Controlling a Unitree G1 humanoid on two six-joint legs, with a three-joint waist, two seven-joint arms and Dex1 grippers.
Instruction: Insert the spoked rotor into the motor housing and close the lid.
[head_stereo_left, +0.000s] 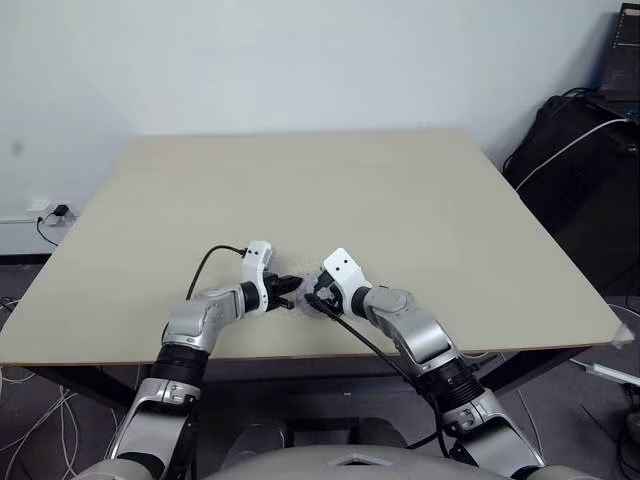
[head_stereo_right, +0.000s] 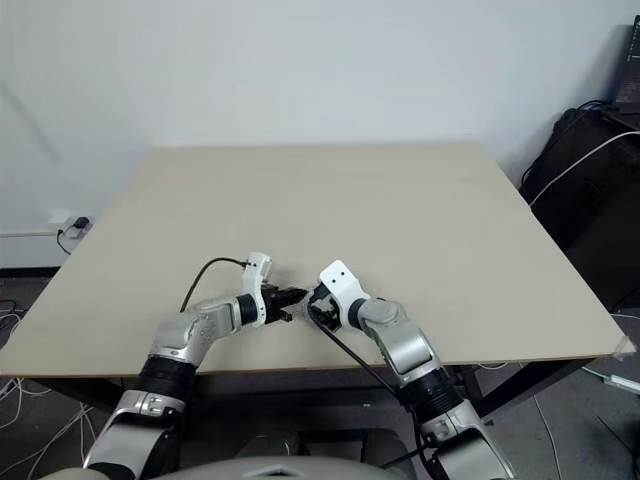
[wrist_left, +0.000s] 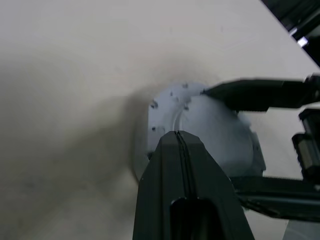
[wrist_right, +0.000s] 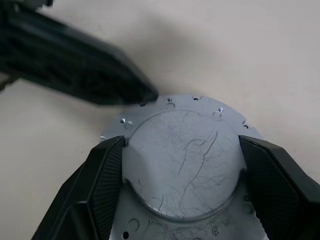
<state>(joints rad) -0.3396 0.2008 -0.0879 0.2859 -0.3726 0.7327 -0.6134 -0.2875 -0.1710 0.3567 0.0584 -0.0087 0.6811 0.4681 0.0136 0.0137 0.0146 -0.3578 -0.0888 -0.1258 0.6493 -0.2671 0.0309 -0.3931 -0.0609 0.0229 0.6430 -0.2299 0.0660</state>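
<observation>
The lid (wrist_right: 187, 107) is held across its raised centre from above in my right gripper, which should open and come from the side to squeeze lid and motor housing (wrist_left: 141, 145) together.
The lid (wrist_right: 185, 160) is a round grey disc with its smooth, scratched face toward me and small holes around its flange. My right gripper (wrist_right: 181, 144) is shut on it, one black finger (wrist_right: 102, 185) on each side of the raised centre. My left gripper (wrist_left: 178, 136) is shut, and its tip rests against the lid's (wrist_left: 210, 125) rim. Both grippers meet low over the beige table (head_stereo_left: 400, 200) near its front edge, the left gripper (head_stereo_left: 290, 287) just left of the right gripper (head_stereo_left: 315, 297). The spoked rotor and the motor housing are hidden.
The table's front edge runs just below the two grippers. Black bags and cables (head_stereo_left: 590, 170) stand off the table's right side. A wall socket with a plug (head_stereo_left: 50, 212) sits low on the left wall, with loose cables on the floor below.
</observation>
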